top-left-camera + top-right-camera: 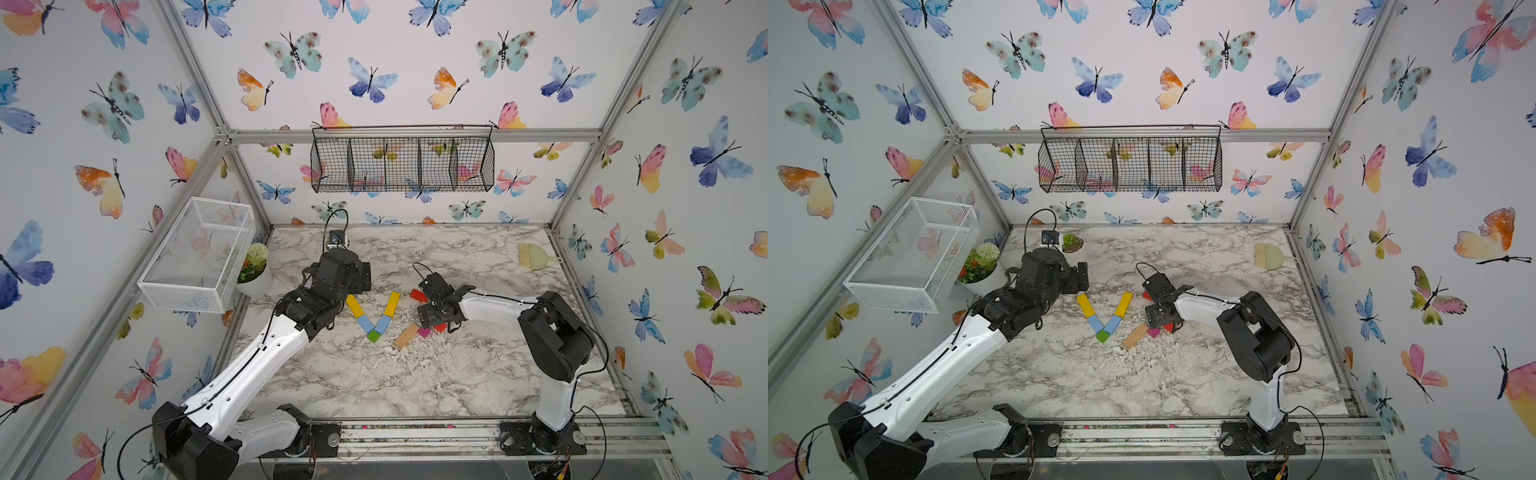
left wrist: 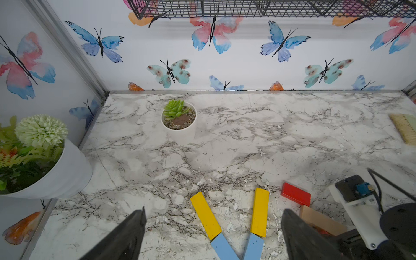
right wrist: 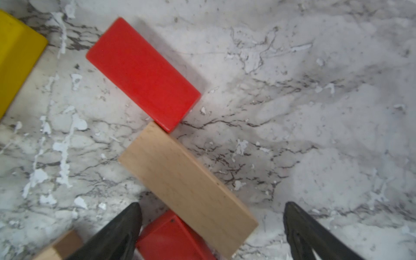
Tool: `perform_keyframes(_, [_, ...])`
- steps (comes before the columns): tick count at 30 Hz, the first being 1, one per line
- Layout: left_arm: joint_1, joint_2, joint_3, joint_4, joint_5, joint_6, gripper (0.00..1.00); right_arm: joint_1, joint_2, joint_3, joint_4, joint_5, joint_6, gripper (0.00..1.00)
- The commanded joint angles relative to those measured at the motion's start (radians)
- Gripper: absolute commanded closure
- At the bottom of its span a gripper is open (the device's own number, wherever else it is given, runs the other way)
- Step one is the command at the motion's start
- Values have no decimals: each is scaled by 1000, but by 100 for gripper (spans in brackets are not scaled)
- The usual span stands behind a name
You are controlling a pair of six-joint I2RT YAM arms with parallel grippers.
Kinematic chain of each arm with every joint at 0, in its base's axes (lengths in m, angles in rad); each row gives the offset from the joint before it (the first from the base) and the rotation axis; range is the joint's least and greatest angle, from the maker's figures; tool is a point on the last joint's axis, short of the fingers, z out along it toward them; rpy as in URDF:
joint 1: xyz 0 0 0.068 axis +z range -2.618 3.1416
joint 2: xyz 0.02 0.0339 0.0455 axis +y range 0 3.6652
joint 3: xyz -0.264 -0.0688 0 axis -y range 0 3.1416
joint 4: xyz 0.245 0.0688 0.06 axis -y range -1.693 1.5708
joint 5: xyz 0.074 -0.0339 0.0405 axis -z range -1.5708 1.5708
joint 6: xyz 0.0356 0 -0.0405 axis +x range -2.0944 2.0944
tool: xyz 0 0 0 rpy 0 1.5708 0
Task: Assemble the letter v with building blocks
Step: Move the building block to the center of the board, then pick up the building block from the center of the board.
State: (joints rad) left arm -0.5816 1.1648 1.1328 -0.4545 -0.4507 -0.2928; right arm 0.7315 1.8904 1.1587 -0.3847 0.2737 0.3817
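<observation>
My right gripper should move clear of the red bar and grip the tan bar straight (image 3: pixel 189 187), as it slants across the gripper's opening against a red bar (image 3: pixel 174 239).
The building blocks form a V in both top views: two yellow bars (image 1: pixel 354 305) (image 1: pixel 392 304) lead down through two light-blue bars (image 1: pixel 365 323) (image 1: pixel 383 324) to a green cube (image 1: pixel 373 336). To its right lie two tan bars (image 1: pixel 406 336), a magenta cube (image 1: pixel 424 332) and two red bars (image 1: pixel 417 295) (image 1: pixel 439 328). My left gripper (image 2: pixel 213 210) hangs open above the V's upper ends, holding nothing. My right gripper (image 3: pixel 212 204) is open low over one tan bar (image 3: pixel 186 186), which lies alongside a red bar (image 3: pixel 171 238); another red bar (image 3: pixel 144 74) touches its far end.
A white flower pot (image 1: pixel 254 270) stands at the table's left edge and a small succulent pot (image 2: pixel 179 119) near the back wall. A hand brush (image 1: pixel 534 257) lies back right. A white mesh basket (image 1: pixel 197 253) hangs on the left wall, a black wire basket (image 1: pixel 401 164) on the back wall.
</observation>
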Motion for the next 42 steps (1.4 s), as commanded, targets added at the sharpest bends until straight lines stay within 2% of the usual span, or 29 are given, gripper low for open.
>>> perform_keyframes(1, [7, -22, -4, 18, 16, -6, 5, -10, -12, -57, -89, 40, 7, 0])
perform_keyframes(15, [9, -14, -25, 38, 39, -14, 5, -33, -117, -155, -111, 58, 20, 0])
perform_keyframes(20, [9, -15, -24, 38, 41, -14, 5, -33, -133, -137, -76, -10, -25, 0])
perform_keyframes(35, [10, 1, -21, 42, 43, -19, 5, -33, -12, 49, -65, -91, -149, 0])
perform_keyframes(40, [12, 3, -20, 42, 46, -17, 5, -34, 30, 77, -54, -125, -178, 3])
perform_keyframes(42, [17, 3, -21, 42, 48, -17, 5, -34, 44, 88, -53, -136, -189, 7])
